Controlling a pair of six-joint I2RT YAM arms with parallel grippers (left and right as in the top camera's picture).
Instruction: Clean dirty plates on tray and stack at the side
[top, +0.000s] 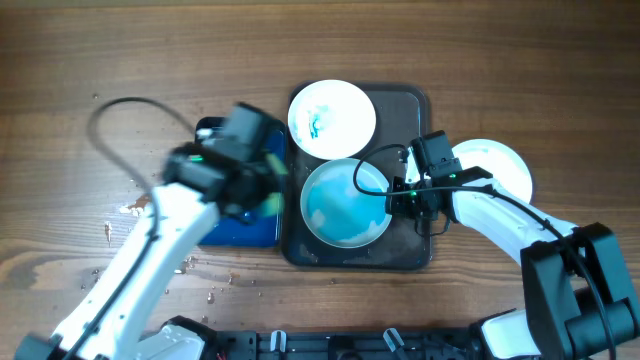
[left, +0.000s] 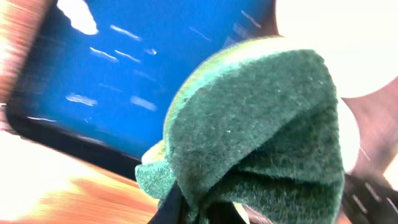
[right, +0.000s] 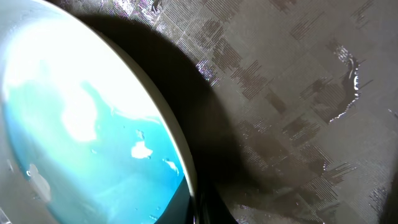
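Note:
The near plate (top: 344, 204) in my right gripper is covered in blue liquid, so I need to raise it and tilt it over the blue container (top: 240, 233) before I stack it.
A dark tray (top: 405, 255) holds two white plates. The far plate (top: 332, 118) has small blue smears. The near plate (top: 345, 202) is covered in blue liquid. My right gripper (top: 392, 200) is shut on the near plate's right rim (right: 180, 152), which is lifted a little off the tray (right: 292, 93). My left gripper (top: 262, 190) is shut on a green and yellow sponge (left: 261, 130) above the blue container (top: 240, 228), just left of the tray. A clean white plate (top: 500, 168) lies on the table right of the tray.
The blue container (left: 130, 74) sits against the tray's left side. Crumbs and droplets (top: 130, 208) lie on the wooden table at the left. A black cable (top: 110, 110) loops behind the left arm.

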